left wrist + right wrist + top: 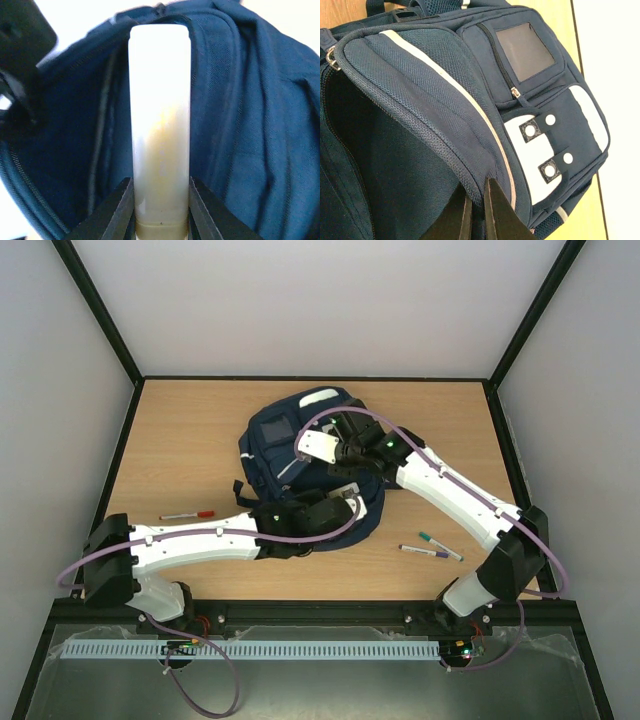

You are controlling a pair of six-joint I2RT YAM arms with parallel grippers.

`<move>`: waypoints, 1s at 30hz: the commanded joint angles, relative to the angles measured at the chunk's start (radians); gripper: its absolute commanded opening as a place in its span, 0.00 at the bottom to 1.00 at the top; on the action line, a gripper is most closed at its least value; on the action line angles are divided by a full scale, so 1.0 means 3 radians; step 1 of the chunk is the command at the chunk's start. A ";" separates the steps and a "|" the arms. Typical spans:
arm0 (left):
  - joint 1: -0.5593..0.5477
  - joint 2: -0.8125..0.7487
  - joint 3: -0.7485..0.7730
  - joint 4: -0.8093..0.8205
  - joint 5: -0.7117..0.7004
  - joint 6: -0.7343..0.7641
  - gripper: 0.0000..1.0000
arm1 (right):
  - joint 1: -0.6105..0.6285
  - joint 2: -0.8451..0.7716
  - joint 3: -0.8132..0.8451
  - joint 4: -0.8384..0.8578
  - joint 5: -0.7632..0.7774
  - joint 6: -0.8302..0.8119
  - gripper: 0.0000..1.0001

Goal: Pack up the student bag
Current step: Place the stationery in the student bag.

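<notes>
I should keep moving my left gripper inward until the stick is fully inside, because the white stick (160,95) points into the bag's open main compartment (405,165) under the bag's raised flap.
The navy-blue student bag (285,445) lies in the middle of the table with its main compartment open towards me. My right gripper (347,452) is shut on the edge of the bag's opened flap (420,95) and holds it up; the jaws (478,197) pinch the fabric rim. The white buckle patch (540,145) and a window pocket (526,50) show beside it. My left gripper (161,186) is shut on a long white stick-like object (160,110), which points into the bag's dark inside (70,150). In the top view the left gripper (345,502) sits at the bag's near edge.
A red-capped marker (187,514) lies left of the bag beside my left arm. A green marker (440,545) and a purple marker (424,552) lie at the front right near my right arm. Black frame posts and white walls bound the wooden table (190,430).
</notes>
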 commanded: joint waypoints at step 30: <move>0.0588 0.0743 0.0398 0.0739 -0.1112 0.0719 0.48 | 0.0000 -0.0091 0.0529 0.0045 -0.0267 -0.0042 0.01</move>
